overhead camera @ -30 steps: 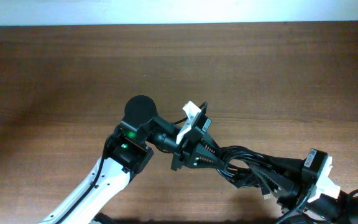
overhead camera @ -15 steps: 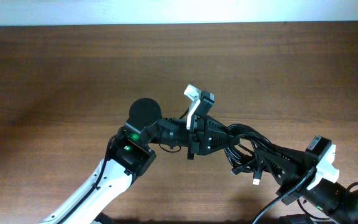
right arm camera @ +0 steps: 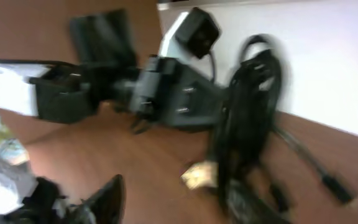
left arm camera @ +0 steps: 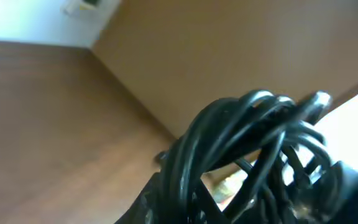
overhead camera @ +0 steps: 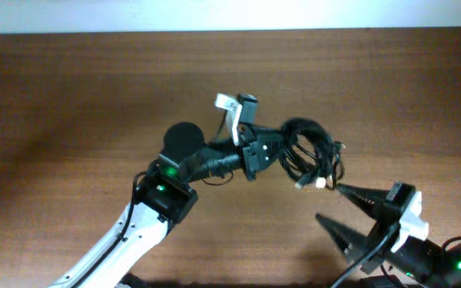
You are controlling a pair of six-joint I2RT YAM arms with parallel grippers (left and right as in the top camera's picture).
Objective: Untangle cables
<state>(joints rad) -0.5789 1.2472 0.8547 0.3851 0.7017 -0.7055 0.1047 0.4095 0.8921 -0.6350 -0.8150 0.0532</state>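
The robot's left gripper clamps several parts of the cables (left arm camera: 232, 134) together, so the right gripper should hold the cables' loose side (overhead camera: 326, 158) while the left gripper opens and grips again.
The cables (overhead camera: 312, 150) form a small black coiled bundle with a pale-tipped plug (overhead camera: 318, 182) hanging from it. My left gripper (overhead camera: 278, 152) is shut on the bundle's left side and holds it above the table's middle. In the left wrist view the cables (left arm camera: 247, 143) take up the lower right of the frame, looped tightly over the dark fingers (left arm camera: 166, 202). My right gripper (overhead camera: 338, 214) stands open just below and right of the bundle, nothing between its fingers. In the blurred right wrist view the cables (right arm camera: 247, 118) hang ahead of my right gripper (right arm camera: 179, 205), beside the left arm's gripper (right arm camera: 173, 93).
The brown wooden table (overhead camera: 70, 96) stretches around both arms. A white wall edge (overhead camera: 214, 16) runs along the far side. The left arm's white link (overhead camera: 134, 240) crosses the near left, and thicker black cords (overhead camera: 350, 276) trail by the right arm's base.
The right gripper has let go of the cables and opened. The left gripper has carried the bundle away from it, toward the far side of the table.
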